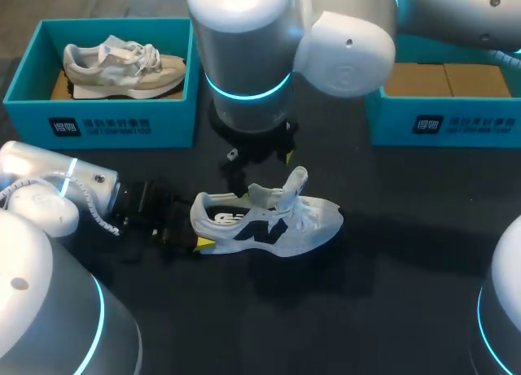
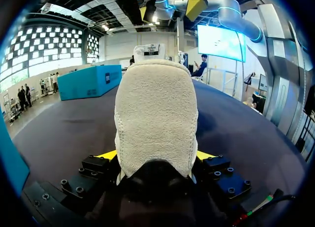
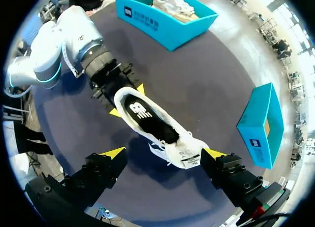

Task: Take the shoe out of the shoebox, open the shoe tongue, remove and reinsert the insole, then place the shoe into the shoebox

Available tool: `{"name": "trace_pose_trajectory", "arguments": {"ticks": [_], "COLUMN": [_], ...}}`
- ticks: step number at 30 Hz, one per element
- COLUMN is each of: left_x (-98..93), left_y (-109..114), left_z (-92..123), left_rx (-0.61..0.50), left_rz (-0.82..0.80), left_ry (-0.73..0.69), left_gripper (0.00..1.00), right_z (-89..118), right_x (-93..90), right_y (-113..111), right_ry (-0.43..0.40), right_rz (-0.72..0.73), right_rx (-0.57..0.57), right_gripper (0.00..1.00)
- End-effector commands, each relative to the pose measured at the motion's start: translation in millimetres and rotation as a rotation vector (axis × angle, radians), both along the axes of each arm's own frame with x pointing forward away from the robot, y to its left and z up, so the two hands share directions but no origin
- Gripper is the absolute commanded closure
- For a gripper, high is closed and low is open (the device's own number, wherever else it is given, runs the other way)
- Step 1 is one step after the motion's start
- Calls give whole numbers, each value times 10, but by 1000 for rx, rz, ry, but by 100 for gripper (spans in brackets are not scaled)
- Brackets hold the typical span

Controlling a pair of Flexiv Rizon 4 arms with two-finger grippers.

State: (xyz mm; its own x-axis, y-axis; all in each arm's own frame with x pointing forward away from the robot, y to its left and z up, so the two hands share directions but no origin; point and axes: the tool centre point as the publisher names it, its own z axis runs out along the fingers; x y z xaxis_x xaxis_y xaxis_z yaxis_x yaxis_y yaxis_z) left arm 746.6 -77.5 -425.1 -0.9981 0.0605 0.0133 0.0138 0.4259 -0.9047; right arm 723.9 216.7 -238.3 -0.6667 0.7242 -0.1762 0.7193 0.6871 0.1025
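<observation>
I expect the insole's heel end (image 3: 135,105) to come up first and stay propped above the shoe's collar when I pull, because the black insole's front (image 3: 172,137) goes in under the shoe tongue.
A white shoe (image 1: 273,222) with a dark side logo lies on the black table, toe to the right. My left gripper (image 1: 199,228) holds its heel, and in the left wrist view the fleecy heel (image 2: 155,123) fills the gap between the yellow fingertips (image 2: 106,154). My right gripper (image 3: 164,153) hangs open over the shoe, the raised tongue (image 3: 189,158) below its fingers. The insole (image 3: 140,110) with its logo lies inside the shoe. In the head view the right gripper (image 1: 260,159) is just behind the shoe's collar.
A blue shoebox (image 1: 98,123) at the back left holds a beige shoe (image 1: 122,66). A second blue shoebox (image 1: 448,123) at the back right shows brown card inside. The right arm's big joint (image 1: 244,50) hides the table's far middle.
</observation>
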Motion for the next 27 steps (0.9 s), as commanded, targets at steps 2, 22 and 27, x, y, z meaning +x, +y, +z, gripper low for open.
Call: {"name": "trace_pose_trajectory", "arguments": {"ticks": [2,22,27], "left_x": [7,7,7], "left_y": [-12,-12,-12], "left_z": [-27,-27,-27], "left_rx": [2,2,2], "left_rz": [-1,-1,-1], "left_ry": [1,1,1], "left_gripper": [100,100,100], "right_z": [-8,-37,-39], "right_x": [-4,-4,46], "right_y": [-7,145,164], "right_ry": [-1,-24,-17], "right_rz": [0,561,568], "right_rx": [3,-151,-152], "right_gripper": [0,32,100]}}
